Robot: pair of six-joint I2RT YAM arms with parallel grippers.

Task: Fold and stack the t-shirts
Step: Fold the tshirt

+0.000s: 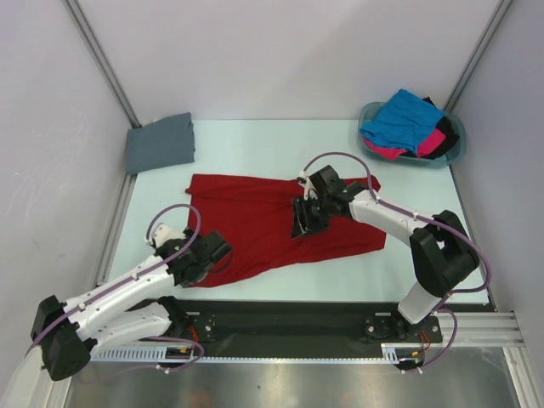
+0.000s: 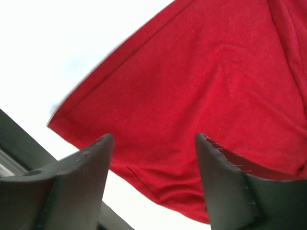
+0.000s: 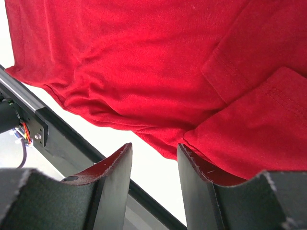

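My left gripper is to close on the deep red t-shirt's near left corner [image 1: 196, 284] next; the t-shirt's near edge [image 1: 270, 269] ripples limply, so the cloth should curl up at the fingers as they pinch it.
A deep red t-shirt [image 1: 255, 217] lies spread and partly creased on the table; it also fills the left wrist view [image 2: 201, 81] and the right wrist view [image 3: 144, 62]. My left gripper [image 1: 206, 255] is open and empty over the shirt's near left corner [image 2: 62, 122]. My right gripper [image 1: 304, 223] is open and empty above the shirt's middle, with a sleeve fold [image 3: 259, 120] beside its fingers. A folded slate grey t-shirt [image 1: 160, 143] lies at the back left. Bright blue [image 1: 399, 119], hot pink [image 1: 429, 143] and black [image 1: 444, 136] t-shirts sit in the basket.
A teal plastic basket [image 1: 457, 149] stands at the back right corner. Grey frame posts and walls close in the left, right and back. A black rail [image 1: 297, 327] runs along the table's near edge.
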